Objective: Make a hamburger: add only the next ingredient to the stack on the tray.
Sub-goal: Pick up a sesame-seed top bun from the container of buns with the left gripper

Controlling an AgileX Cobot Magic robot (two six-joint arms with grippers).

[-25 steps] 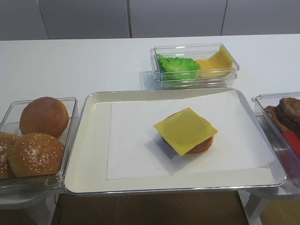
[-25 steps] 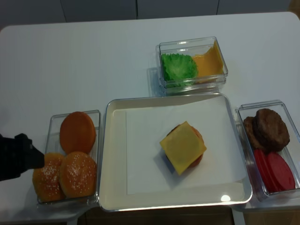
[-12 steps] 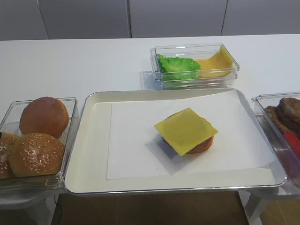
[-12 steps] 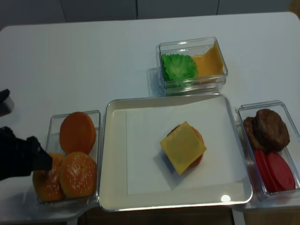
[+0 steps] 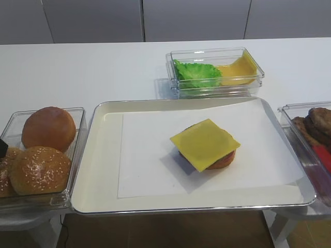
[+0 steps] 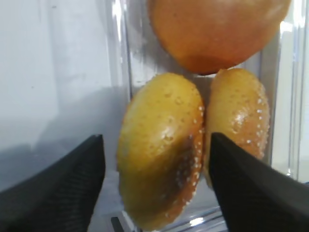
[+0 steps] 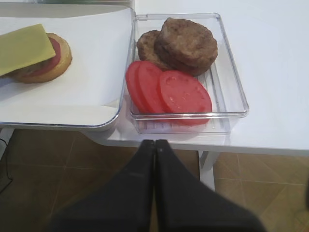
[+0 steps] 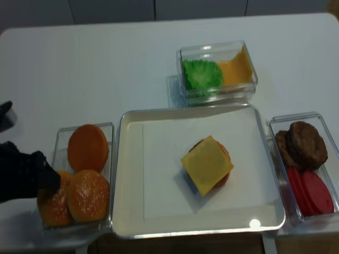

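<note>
The sesame bun top (image 8: 54, 203) is leaning against the box's side (image 8: 43, 216). It will hang on edge when I lift it, and then it will tip flat onto the cheese.
Two sesame bun tops lie in a clear box (image 8: 109, 159) left of the tray (image 8: 127, 206). The left bun top (image 6: 159, 150) (image 8: 52, 205) sits between the wide-apart fingers of my left gripper (image 6: 157, 140) (image 8: 46, 181), which is open around it. The other sesame bun top (image 6: 239, 116) (image 5: 39, 169) lies just beyond the right finger. The stack (image 5: 205, 144) (image 8: 207, 165), cheese slice uppermost, rests on white paper in the tray (image 5: 101, 170). My right gripper (image 7: 155, 142) is shut with nothing in it, in front of the table's front edge before the patty box.
A smooth brown bun (image 5: 48, 127) (image 6: 217, 29) fills the far end of the bun box. A clear box of lettuce and cheese (image 8: 217, 71) stands behind the tray. A box of patties and tomato slices (image 7: 183, 72) (image 8: 303, 159) sits at the tray's right.
My left gripper has edged right into the bun box, down around the left sesame bun top. The right gripper and the stack have not moved.
</note>
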